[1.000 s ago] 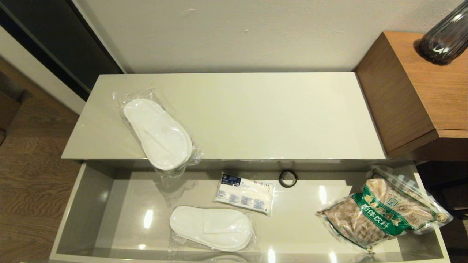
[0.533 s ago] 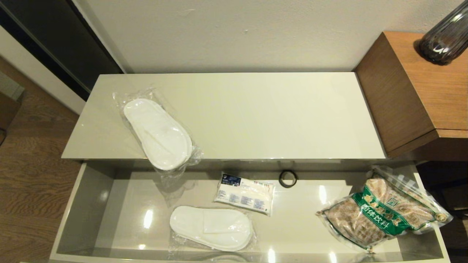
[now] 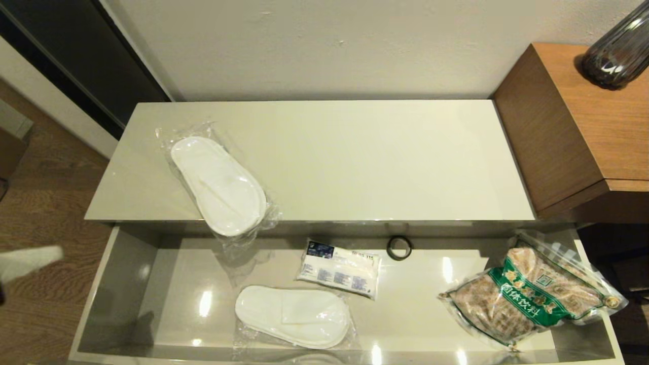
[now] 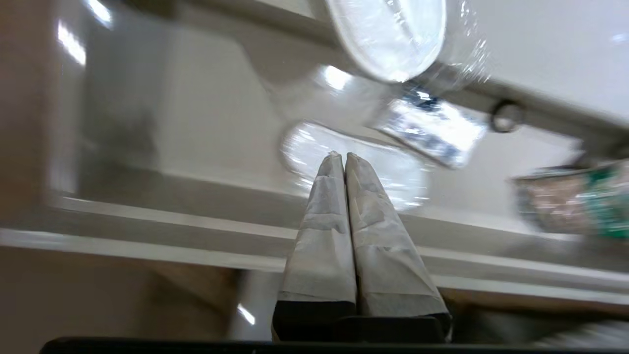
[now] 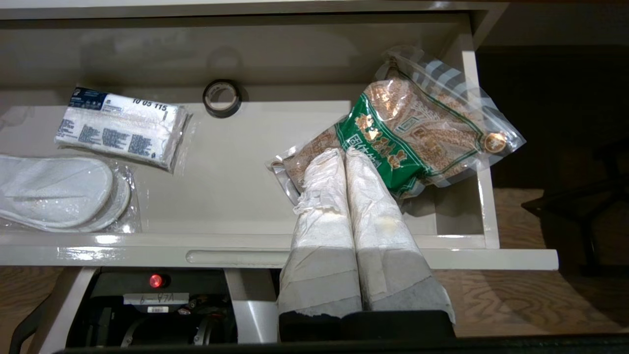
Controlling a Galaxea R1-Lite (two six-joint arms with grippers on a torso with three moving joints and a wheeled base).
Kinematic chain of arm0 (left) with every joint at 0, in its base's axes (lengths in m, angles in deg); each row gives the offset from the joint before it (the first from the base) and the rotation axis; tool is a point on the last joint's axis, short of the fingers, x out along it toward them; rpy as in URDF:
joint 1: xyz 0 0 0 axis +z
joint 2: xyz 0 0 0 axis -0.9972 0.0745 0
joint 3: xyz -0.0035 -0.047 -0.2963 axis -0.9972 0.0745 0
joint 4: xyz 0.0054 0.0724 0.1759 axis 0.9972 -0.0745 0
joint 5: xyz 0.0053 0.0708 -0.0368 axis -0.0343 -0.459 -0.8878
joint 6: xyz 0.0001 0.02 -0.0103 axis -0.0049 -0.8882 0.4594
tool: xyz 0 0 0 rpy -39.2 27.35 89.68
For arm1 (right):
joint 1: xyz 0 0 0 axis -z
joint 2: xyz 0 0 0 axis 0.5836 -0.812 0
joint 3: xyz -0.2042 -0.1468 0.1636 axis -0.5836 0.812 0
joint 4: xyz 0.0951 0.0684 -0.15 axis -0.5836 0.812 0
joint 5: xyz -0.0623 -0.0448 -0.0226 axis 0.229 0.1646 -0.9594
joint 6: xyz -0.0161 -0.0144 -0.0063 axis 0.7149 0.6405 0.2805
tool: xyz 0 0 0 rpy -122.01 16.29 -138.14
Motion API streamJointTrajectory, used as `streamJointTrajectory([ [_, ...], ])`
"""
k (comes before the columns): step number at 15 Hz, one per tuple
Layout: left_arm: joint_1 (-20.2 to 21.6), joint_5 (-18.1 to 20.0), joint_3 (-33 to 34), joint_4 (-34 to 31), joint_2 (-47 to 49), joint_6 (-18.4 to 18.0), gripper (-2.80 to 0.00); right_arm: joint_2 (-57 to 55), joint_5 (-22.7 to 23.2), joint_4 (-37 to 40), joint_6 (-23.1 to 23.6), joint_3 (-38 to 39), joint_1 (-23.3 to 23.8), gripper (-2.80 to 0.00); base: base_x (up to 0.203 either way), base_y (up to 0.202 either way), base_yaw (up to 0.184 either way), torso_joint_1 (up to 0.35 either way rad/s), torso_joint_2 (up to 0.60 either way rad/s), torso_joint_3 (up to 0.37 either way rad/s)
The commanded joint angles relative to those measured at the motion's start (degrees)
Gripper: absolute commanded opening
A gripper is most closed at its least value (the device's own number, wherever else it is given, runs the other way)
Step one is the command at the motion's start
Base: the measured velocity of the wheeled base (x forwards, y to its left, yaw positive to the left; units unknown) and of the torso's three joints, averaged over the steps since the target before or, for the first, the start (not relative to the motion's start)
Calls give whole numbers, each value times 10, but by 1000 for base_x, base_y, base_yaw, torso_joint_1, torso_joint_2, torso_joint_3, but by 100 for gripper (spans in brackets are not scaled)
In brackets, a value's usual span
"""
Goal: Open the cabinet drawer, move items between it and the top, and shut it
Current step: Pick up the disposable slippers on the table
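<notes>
The slipper pair's toe (image 3: 236, 226) sticks out over the cabinet top's front edge and its long side (image 3: 189, 184) is free, so the robot's left gripper keeps moving closer to that side until the gripper's fingers open.
The cabinet drawer (image 3: 117, 284) stands pulled open below the top (image 3: 355, 157). One sealed white slipper pair (image 3: 218, 185) lies on the top's left part, its toe overhanging the front edge. A second slipper pair (image 3: 293, 315) lies in the drawer near the front. The grain bag (image 3: 527, 294) with its green label leans on the drawer's right wall. My left gripper (image 3: 50, 254) shows blurred at the far left, outside the drawer; it (image 4: 342, 156) is shut and empty. My right gripper (image 5: 342, 152) is shut and empty, held in front of the drawer, pointing at the grain bag (image 5: 413, 128).
A small white packet (image 3: 339, 267) with blue print and a black ring (image 3: 399, 247) lie at the drawer's back. A brown wood cube (image 3: 573, 126) with a dark ribbed vase (image 3: 616, 50) stands right of the top. Wood floor (image 3: 40, 213) lies to the left.
My left gripper has come into the head view at the left edge, beside the drawer's left end. The items have not moved.
</notes>
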Motion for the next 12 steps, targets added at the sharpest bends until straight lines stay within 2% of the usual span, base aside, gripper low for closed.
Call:
streamJointTrajectory([
  [1, 1, 27, -91, -18, 209, 69, -280, -1, 0, 0, 0, 0, 0, -280, 0, 0, 0, 0, 0, 0],
  [4, 2, 60, -245, -37, 372, 183, -280, -1, 0, 0, 0, 0, 0, -280, 0, 0, 0, 0, 0, 0],
  [5, 2, 66, -283, -41, 413, 208, -280, -1, 0, 0, 0, 0, 0, -280, 0, 0, 0, 0, 0, 0],
  [7, 3, 74, -341, -46, 471, 237, -280, -1, 0, 0, 0, 0, 0, -280, 0, 0, 0, 0, 0, 0],
  [9, 3, 76, -366, -48, 503, 249, -280, -1, 0, 0, 0, 0, 0, -280, 0, 0, 0, 0, 0, 0],
  [10, 3, 76, -370, -47, 515, 258, 0, -1, 0, 0, 1, 0, 0, -280, 0, 0, 0, 0, 0, 0],
  [12, 3, 75, -380, -44, 524, 273, 0, -1, 0, 0, 1, 0, 0, -280, 0, 0, 0, 0, 0, 0],
])
